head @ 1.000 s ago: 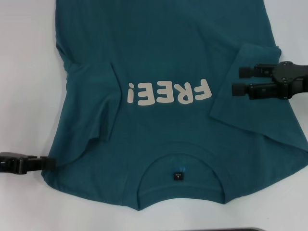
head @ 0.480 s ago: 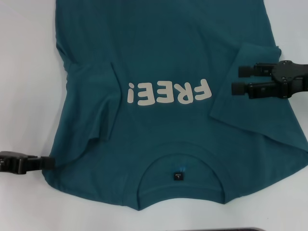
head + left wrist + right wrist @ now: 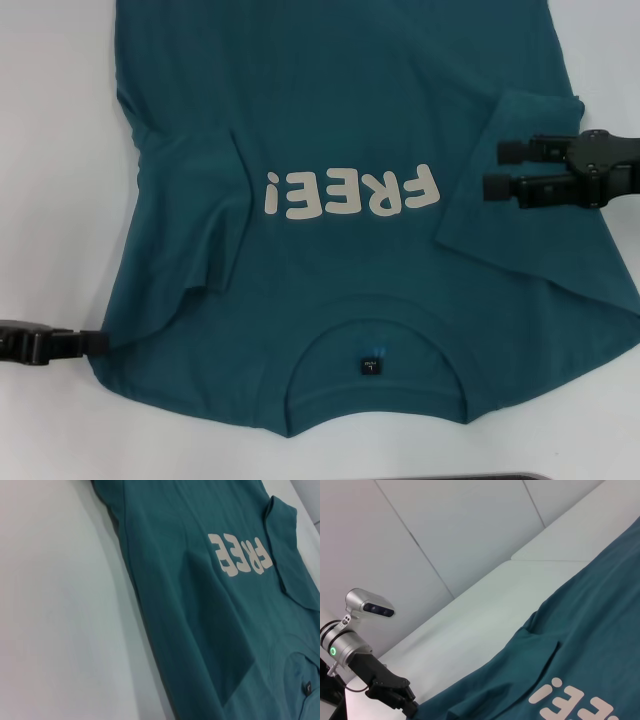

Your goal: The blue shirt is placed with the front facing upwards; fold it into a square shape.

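The fingers of the robot's left gripper only just overlap the blue shirt's shoulder edge, so the gripper should open them, reach further over the shirt's shoulder corner and close there before it folds the shirt.
The blue shirt lies front up on the white table, its white "FREE!" lettering upside down to me. The collar with its black label is nearest me. Both sleeves are folded inward onto the body, one on the left and one on the right. My left gripper sits low at the shirt's near-left shoulder edge, touching the cloth. My right gripper hovers open over the folded right sleeve, holding nothing. The left wrist view shows the shirt and lettering.
Bare white table flanks the shirt on both sides. A dark edge lies at the bottom of the head view. The right wrist view shows the left arm with its wrist camera, the shirt, and wall panels behind.
My left gripper has shifted slightly outward and toward me at the shirt's shoulder edge. The right gripper and the shirt have hardly moved.
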Available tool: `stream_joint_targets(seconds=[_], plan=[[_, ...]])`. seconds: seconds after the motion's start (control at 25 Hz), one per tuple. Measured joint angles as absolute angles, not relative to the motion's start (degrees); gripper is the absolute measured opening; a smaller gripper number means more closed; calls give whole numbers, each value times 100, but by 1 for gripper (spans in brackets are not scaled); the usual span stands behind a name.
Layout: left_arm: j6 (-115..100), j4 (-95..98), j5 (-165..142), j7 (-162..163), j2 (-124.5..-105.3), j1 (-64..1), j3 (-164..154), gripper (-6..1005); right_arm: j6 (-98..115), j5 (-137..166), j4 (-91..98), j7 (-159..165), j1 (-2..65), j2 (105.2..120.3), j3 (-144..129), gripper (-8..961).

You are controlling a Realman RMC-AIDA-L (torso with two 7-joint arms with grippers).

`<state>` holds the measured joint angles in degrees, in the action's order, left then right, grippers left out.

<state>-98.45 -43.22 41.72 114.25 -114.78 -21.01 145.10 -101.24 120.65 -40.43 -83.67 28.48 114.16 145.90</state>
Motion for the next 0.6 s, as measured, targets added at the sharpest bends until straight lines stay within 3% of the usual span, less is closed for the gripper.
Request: stream_joint_targets(seconds=[0.36,0.6], plan=[[-9954,-4327,4147,11635,-11472,-2138,14560,116,-10125,12068,-4043,-8368,2839,11415,14589,912],[-9914,-4333,4143,11745,-11440,-2155,14563,324,-10124,12068,-4043,-8370,2847,11415,14585,912]])
